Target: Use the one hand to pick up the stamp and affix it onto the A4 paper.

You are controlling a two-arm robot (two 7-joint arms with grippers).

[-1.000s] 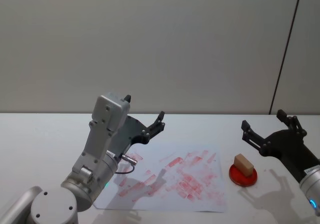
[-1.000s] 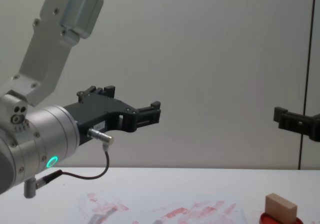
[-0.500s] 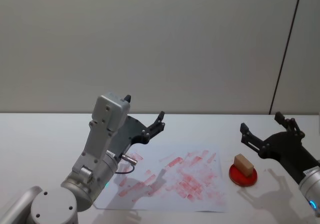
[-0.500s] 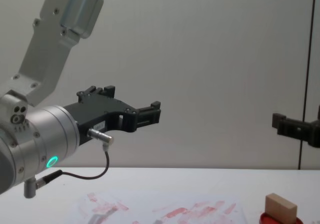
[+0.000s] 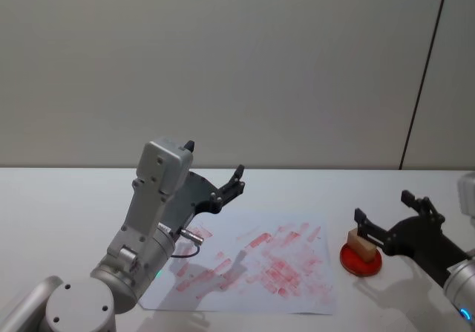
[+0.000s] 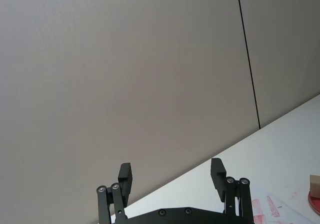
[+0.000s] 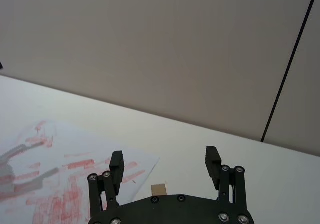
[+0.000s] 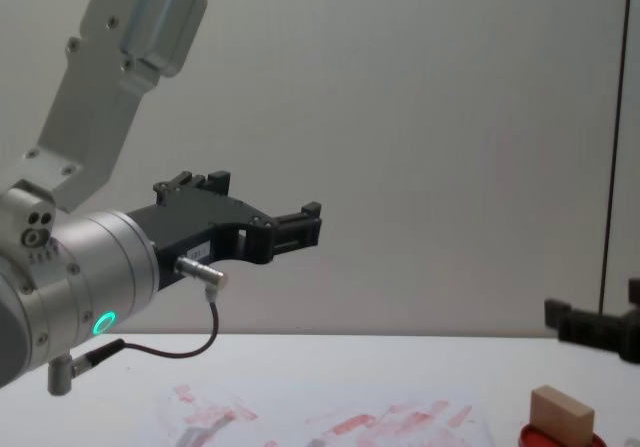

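Note:
My gripper will lift the stamp (image 8: 562,414), which should come free and leave the red ink pad behind, since the ink pad's rim (image 8: 527,436) shows around the stamp's foot.
The stamp (image 5: 360,243), a small tan wooden block, sits on a round red ink pad (image 5: 361,261) to the right of the A4 paper (image 5: 252,261), which is smeared with red marks. My right gripper (image 5: 383,207) hangs open just right of and slightly above the stamp, apart from it. In the right wrist view the stamp (image 7: 159,189) lies between and beyond the open right gripper (image 7: 164,157). The chest view shows the stamp (image 8: 560,415) below the right gripper (image 8: 597,305). My left gripper (image 5: 214,161) is held open above the paper's far left corner, with nothing in it.
The white table (image 5: 59,198) runs back to a grey wall. The big silver left arm (image 5: 152,213) with a green light ring rises over the paper's left side. A dark vertical seam (image 5: 423,72) marks the wall at the right.
My right gripper has come down and shifted left toward the stamp, staying open. The left arm, stamp and paper have not moved.

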